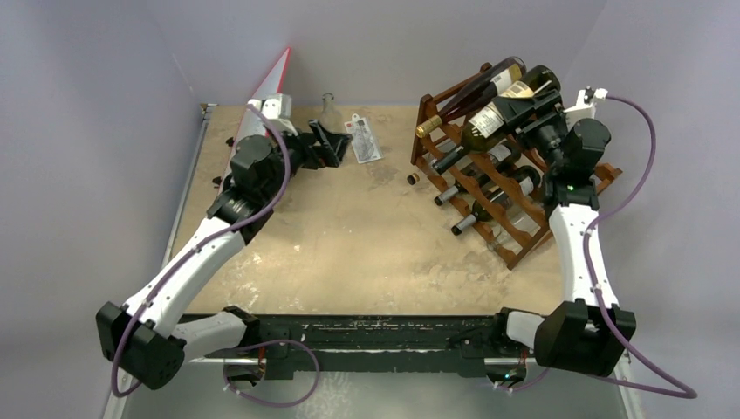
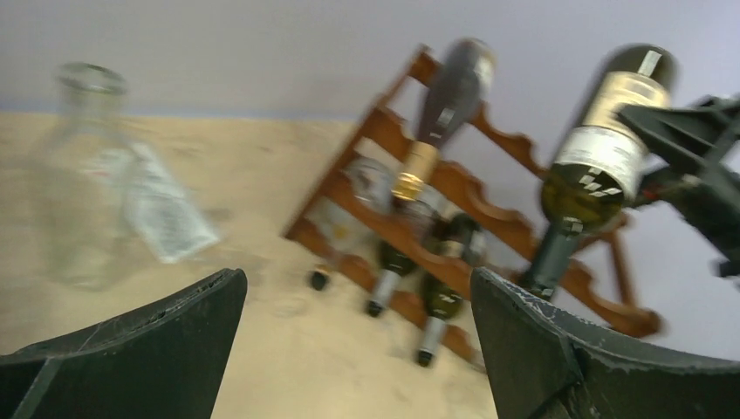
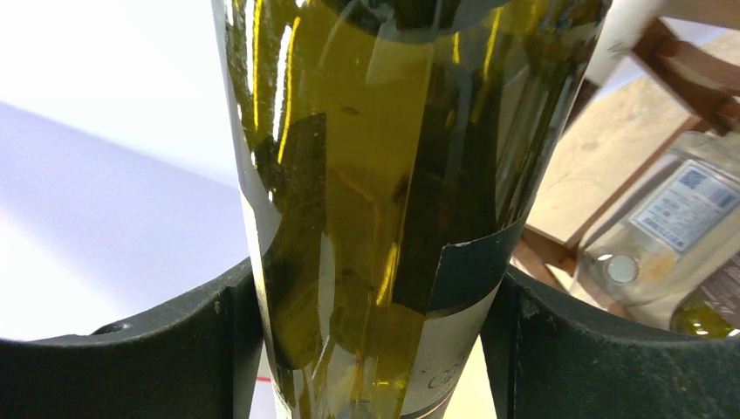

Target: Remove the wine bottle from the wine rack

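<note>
My right gripper is holding the wine bottle by its body (image 1: 487, 123), with its neck slanting down. Next, my left gripper takes the neck (image 1: 450, 159) before I lay the bottle down.
The dark reddish-brown wine rack (image 1: 427, 118) stands at the back right with several bottles lying in its tiers. My right gripper (image 1: 534, 112) is shut on the body of a green wine bottle (image 1: 493, 118) with a pale label. It holds the bottle tilted, neck down to the left, just above the rack's top tier. In the right wrist view the bottle (image 3: 384, 175) fills the space between both fingers (image 3: 218, 349) of the right gripper (image 3: 375, 297). The left wrist view shows the rack (image 2: 353, 153) and the held bottle (image 2: 593, 157). My left gripper (image 1: 336, 144) is open and empty (image 2: 358, 288), far left of the rack.
A dark bottle with gold foil (image 1: 476, 87) lies on the rack's top tier beside the held one. A clear glass bottle (image 1: 329, 109) stands at the back. A flat printed packet with a hanging hole lies beside it. A small dark cap (image 1: 412, 179) sits on the neck of a clear bottle lying in the rack.
</note>
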`<action>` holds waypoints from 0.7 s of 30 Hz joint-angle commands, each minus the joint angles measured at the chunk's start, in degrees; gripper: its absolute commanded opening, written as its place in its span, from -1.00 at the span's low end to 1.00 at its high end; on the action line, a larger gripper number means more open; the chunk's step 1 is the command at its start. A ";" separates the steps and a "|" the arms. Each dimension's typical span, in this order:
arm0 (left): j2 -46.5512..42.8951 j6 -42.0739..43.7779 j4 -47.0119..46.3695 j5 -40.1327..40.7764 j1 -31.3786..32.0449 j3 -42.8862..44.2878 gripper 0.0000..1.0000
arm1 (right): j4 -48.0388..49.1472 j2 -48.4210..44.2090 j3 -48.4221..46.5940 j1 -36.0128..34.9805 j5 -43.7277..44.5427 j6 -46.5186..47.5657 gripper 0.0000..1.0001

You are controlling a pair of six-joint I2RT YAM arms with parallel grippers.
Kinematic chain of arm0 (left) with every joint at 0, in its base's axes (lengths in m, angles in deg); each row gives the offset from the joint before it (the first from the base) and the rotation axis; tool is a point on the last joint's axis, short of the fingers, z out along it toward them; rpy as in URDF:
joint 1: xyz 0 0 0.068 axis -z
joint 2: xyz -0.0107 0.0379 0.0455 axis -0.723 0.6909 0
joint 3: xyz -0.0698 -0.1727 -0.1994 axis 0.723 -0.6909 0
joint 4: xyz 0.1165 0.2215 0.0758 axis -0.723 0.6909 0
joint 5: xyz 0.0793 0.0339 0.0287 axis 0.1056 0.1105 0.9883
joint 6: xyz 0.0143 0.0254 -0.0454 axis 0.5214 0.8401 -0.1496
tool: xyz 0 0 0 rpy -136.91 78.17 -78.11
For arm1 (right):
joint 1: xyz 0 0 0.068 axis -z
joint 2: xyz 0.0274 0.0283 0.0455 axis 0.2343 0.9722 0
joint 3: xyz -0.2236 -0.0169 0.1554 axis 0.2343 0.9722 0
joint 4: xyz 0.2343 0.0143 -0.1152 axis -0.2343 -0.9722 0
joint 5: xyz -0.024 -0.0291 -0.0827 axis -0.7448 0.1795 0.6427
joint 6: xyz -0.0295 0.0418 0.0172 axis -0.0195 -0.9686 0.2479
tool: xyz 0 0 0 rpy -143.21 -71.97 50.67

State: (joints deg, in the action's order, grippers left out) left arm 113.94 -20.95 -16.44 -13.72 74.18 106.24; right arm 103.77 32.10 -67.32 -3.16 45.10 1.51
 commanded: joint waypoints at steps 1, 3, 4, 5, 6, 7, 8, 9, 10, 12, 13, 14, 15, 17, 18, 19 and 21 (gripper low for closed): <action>4.01 -15.33 -11.63 -19.87 1.56 2.22 0.98 | 4.34 -3.27 -5.50 -4.44 -2.44 1.44 -0.37; 4.86 -19.50 -16.39 -22.17 3.30 0.55 1.00 | 3.99 -3.28 -5.66 -7.58 -1.32 2.08 -0.37; 5.03 -20.76 -17.59 -22.87 4.15 0.06 1.00 | 3.86 -3.15 -5.78 -9.17 -0.74 2.21 -0.37; 5.11 -21.64 -18.10 -23.55 4.88 -0.33 1.00 | 3.87 -2.86 -5.69 -10.43 -0.51 2.10 -0.37; 5.11 -21.97 -18.21 -24.16 5.62 -0.70 1.00 | 4.21 -2.55 -5.50 -11.78 -0.40 1.86 -0.37; 5.07 -22.09 -18.16 -24.78 6.33 -0.89 1.00 | 4.80 -2.13 -5.24 -13.20 -0.31 1.54 -0.38; 5.17 -22.10 -17.95 -25.53 7.29 -1.05 1.00 | 5.38 -1.62 -5.02 -14.52 -0.19 1.33 -0.38; 5.33 -22.10 -17.47 -26.21 7.95 -1.09 1.00 | 5.79 -1.18 -4.94 -15.81 -0.03 1.23 -0.39; 5.57 -22.04 -16.72 -26.67 8.52 -1.17 1.00 | 6.06 -0.65 -4.90 -16.93 0.01 1.07 -0.39; 5.83 -21.18 -12.89 -25.83 9.42 -1.63 0.99 | 6.99 0.00 -4.63 -18.59 -0.08 0.47 -0.39; 5.75 -20.38 -10.94 -24.95 9.72 -2.13 0.99 | 7.69 0.11 -4.36 -19.27 -0.01 0.21 -0.40; 5.35 -19.48 -8.83 -23.93 9.87 -2.84 0.98 | 8.04 0.15 -4.25 -19.94 0.07 -0.01 -0.40; 4.98 -18.71 -7.15 -22.93 9.99 -3.54 0.97 | 8.28 0.21 -4.15 -20.35 -0.02 -0.21 -0.40; 3.69 -18.29 -5.44 -21.85 9.96 -5.33 0.96 | 8.85 0.28 -3.97 -21.13 -0.18 -0.59 -0.40; 3.39 -18.51 -5.32 -21.92 10.02 -5.98 0.94 | 8.98 0.37 -3.93 -21.58 0.03 -0.71 -0.40; 3.17 -19.06 -5.70 -22.38 10.13 -6.64 0.93 | 9.25 0.56 -3.89 -22.33 0.01 -0.75 -0.40; 3.04 -20.82 -7.74 -24.12 10.26 -7.96 0.84 | 9.71 1.17 -3.72 -23.52 0.20 -0.88 -0.40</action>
State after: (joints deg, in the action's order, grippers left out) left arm 119.34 -40.27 -22.67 -36.60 83.99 100.04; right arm 102.70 34.40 -68.94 -24.82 44.71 2.47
